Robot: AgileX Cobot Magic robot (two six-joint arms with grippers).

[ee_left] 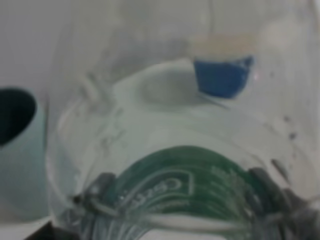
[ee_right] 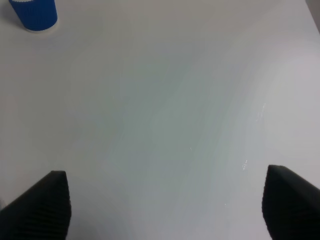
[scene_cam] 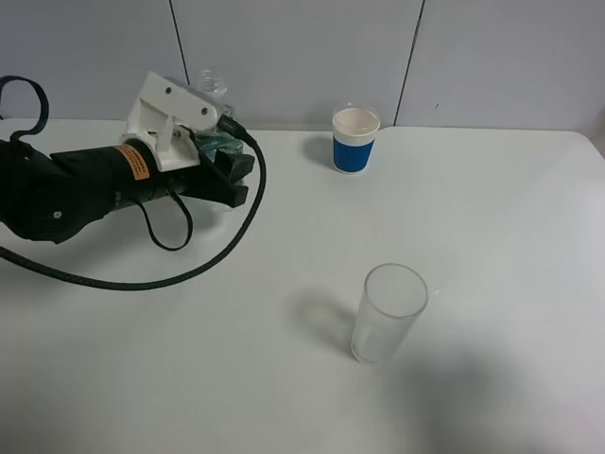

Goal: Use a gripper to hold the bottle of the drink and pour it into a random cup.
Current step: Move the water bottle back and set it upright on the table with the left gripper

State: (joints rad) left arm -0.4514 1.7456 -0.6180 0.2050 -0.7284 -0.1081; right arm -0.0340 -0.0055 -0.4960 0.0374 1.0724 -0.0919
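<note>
The clear table has the bottle upright (scene_cam: 213, 85) above it, so my left gripper should keep lowering the bottle in front of the teal cup (scene_cam: 248, 248) until the bottle's base rests flat, and then let go.
My left gripper (scene_cam: 219, 142), black jaws on a black arm, is shut on the bottle of the drink (scene_cam: 214, 88) at the table's back left. The bottle's clear neck rises above the jaws. In the left wrist view the bottle (ee_left: 180, 185) fills the frame, its dark green label nearest the camera. The teal cup (ee_left: 17, 150) stands close beside the bottle; in the high view the gripper hides it. My right gripper (ee_right: 165, 210) is open over bare table, with nothing between its dark fingertips.
A white cup with a blue sleeve (scene_cam: 355, 140) stands at the back centre, also in the right wrist view (ee_right: 35, 12). A tall clear glass (scene_cam: 388, 312) stands near the front centre. A black cable (scene_cam: 227, 246) loops from the left arm over the table (scene_cam: 510, 236).
</note>
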